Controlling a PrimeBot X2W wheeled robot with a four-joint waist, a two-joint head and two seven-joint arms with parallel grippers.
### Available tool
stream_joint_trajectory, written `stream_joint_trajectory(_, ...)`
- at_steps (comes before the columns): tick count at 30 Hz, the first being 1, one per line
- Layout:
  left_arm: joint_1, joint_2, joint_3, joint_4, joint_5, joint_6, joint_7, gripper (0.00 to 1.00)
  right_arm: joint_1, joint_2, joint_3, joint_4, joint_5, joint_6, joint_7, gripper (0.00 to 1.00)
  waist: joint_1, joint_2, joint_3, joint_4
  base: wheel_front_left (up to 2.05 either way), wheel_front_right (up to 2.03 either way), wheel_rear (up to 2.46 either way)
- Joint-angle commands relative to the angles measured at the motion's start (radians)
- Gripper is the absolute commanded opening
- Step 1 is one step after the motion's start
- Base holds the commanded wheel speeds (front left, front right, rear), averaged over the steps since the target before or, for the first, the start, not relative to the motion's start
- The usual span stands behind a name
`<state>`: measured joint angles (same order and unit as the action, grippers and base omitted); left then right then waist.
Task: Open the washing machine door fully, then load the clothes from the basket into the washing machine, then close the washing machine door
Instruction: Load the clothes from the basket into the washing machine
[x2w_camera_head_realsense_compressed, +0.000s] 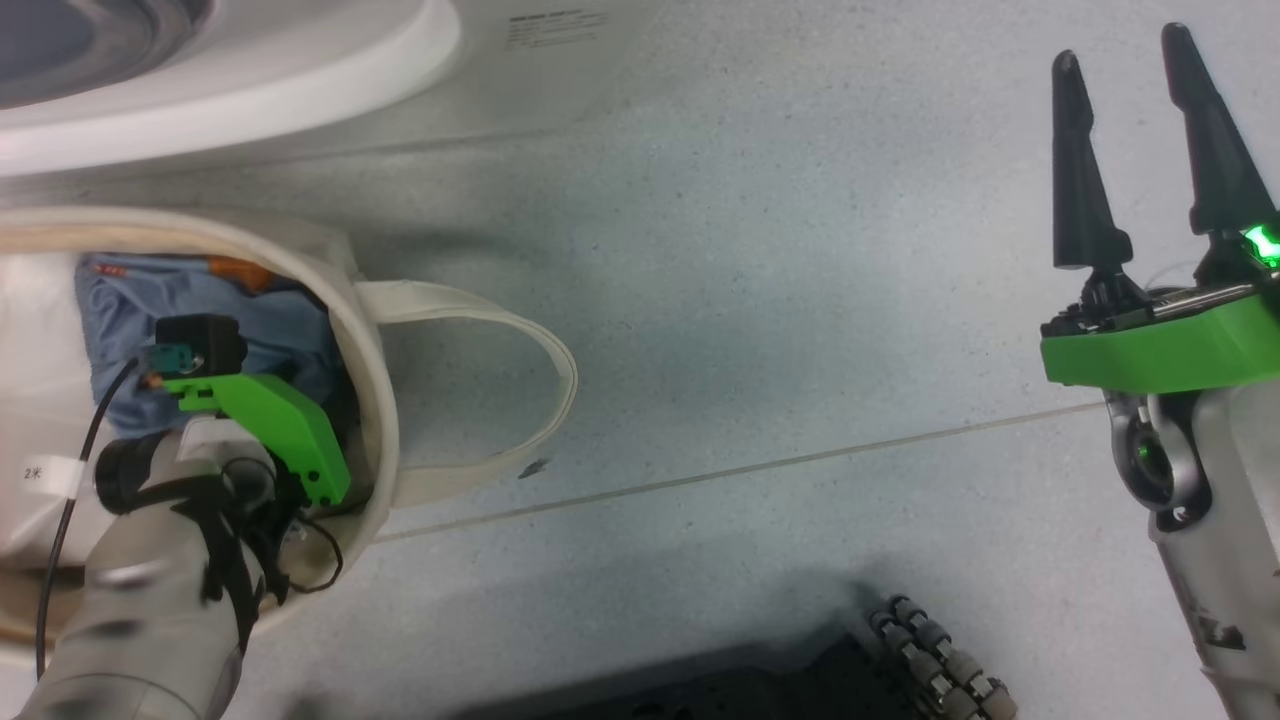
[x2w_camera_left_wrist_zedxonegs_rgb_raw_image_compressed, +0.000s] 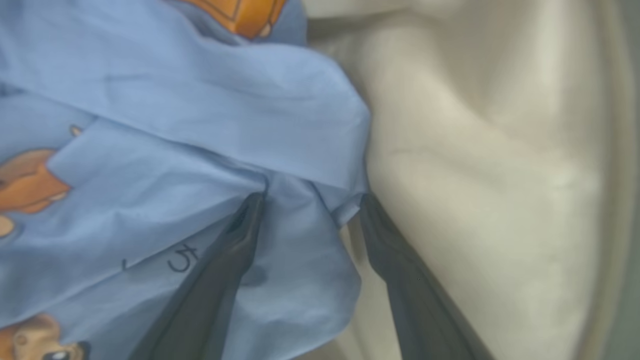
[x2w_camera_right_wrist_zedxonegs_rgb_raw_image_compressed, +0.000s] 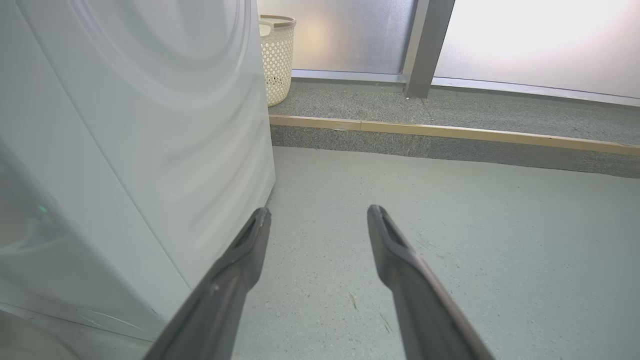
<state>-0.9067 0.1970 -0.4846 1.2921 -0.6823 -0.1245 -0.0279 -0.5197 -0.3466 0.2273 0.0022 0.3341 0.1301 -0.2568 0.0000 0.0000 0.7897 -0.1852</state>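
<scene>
The white pad (x2w_camera_head_realsense_compressed: 46, 360) goes in under the light-blue clothes (x2w_camera_head_realsense_compressed: 180, 295), so I expect more of the pad to be uncovered there when I lift the clothes out.
The round cream basket (x2w_camera_head_realsense_compressed: 378, 330) stands on the floor at the left, one loop handle (x2w_camera_head_realsense_compressed: 560, 375) lying out to the right. Inside it lie the light-blue clothes (x2w_camera_head_realsense_compressed: 295, 345) with orange animal prints (x2w_camera_left_wrist_zedxonegs_rgb_raw_image_compressed: 150, 125). My left gripper (x2w_camera_left_wrist_zedxonegs_rgb_raw_image_compressed: 311, 200) reaches down into the basket, open, with a fold of the blue cloth between its fingers and the right finger along the cream inner wall (x2w_camera_left_wrist_zedxonegs_rgb_raw_image_compressed: 475, 175). The washing machine (x2w_camera_head_realsense_compressed: 520, 60) (x2w_camera_right_wrist_zedxonegs_rgb_raw_image_compressed: 150, 125) is a white box at the top left. A round white rim with a grey centre (x2w_camera_head_realsense_compressed: 250, 70) may be its door; I cannot tell. My right gripper (x2w_camera_head_realsense_compressed: 1122, 48) (x2w_camera_right_wrist_zedxonegs_rgb_raw_image_compressed: 319, 211) hangs open over bare floor.
A white pad (x2w_camera_head_realsense_compressed: 30, 330) lies in the basket's left part. The robot's dark base with roller wheels (x2w_camera_head_realsense_compressed: 940, 660) shows at the bottom. Beyond the machine, a cream perforated hamper (x2w_camera_right_wrist_zedxonegs_rgb_raw_image_compressed: 277, 60) stands on a raised step (x2w_camera_right_wrist_zedxonegs_rgb_raw_image_compressed: 450, 131) by a frosted window. Grey floor stretches between basket and right arm.
</scene>
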Motion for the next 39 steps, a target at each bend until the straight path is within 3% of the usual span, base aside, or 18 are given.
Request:
stream_joint_trajectory(1, 0.014, 0.038, 0.013, -0.002, -0.01, -0.002, 0.001, 1.0, 0.048, 0.001, -0.002, -0.037, -0.007, 0.001, -0.005, 1.0, 0.0, 0.0, 0.003, -0.002, 0.0, 0.0, 0.0)
stream_joint_trajectory(7, 0.011, 0.034, 0.006, -0.001, -0.015, -0.004, 0.002, 1.0, 0.058, 0.005, -0.007, -0.043, -0.01, 0.001, -0.005, 1.0, 0.0, 0.0, 0.005, -0.007, 0.01, 0.01, 0.01)
stream_joint_trajectory(8, 0.009, 0.034, 0.003, -0.001, -0.015, -0.004, -0.001, 0.85, 0.058, 0.006, -0.007, -0.043, -0.011, 0.001, -0.005, 1.0, 0.0, 0.0, 0.005, -0.006, 0.0, 0.0, 0.0)
stream_joint_trajectory(9, 0.009, 0.033, 0.002, -0.001, -0.016, -0.004, -0.004, 0.03, 0.058, 0.006, -0.008, -0.043, -0.012, 0.001, -0.005, 1.0, 0.0, 0.0, 0.004, -0.006, 0.0, 0.0, 0.0)
stream_joint_trajectory(10, 0.009, 0.032, 0.0, -0.001, -0.017, -0.004, -0.004, 0.0, 0.059, 0.007, -0.008, -0.042, -0.012, 0.001, -0.005, 1.0, 0.0, 0.0, 0.003, -0.005, 0.0, 0.0, 0.0)
stream_joint_trajectory(18, 0.007, 0.012, -0.008, -0.003, -0.037, -0.006, -0.052, 0.0, 0.055, 0.013, -0.002, -0.027, -0.006, 0.001, -0.005, 1.0, 0.0, 0.0, -0.025, 0.014, 0.0, 0.0, 0.0)
stream_joint_trajectory(30, 0.068, -0.009, -0.064, -0.084, -0.129, -0.006, -0.172, 0.0, 0.043, 0.04, 0.023, 0.03, 0.027, 0.001, -0.005, 1.0, 0.0, 0.0, -0.15, 0.063, 0.0, 0.0, 0.0)
stream_joint_trajectory(39, 0.124, 0.028, -0.143, -0.214, -0.192, -0.006, -0.231, 0.0, 0.068, 0.08, 0.035, 0.087, 0.056, 0.001, -0.005, 1.0, 0.0, 0.0, -0.258, 0.121, 0.0, 0.0, 0.0)
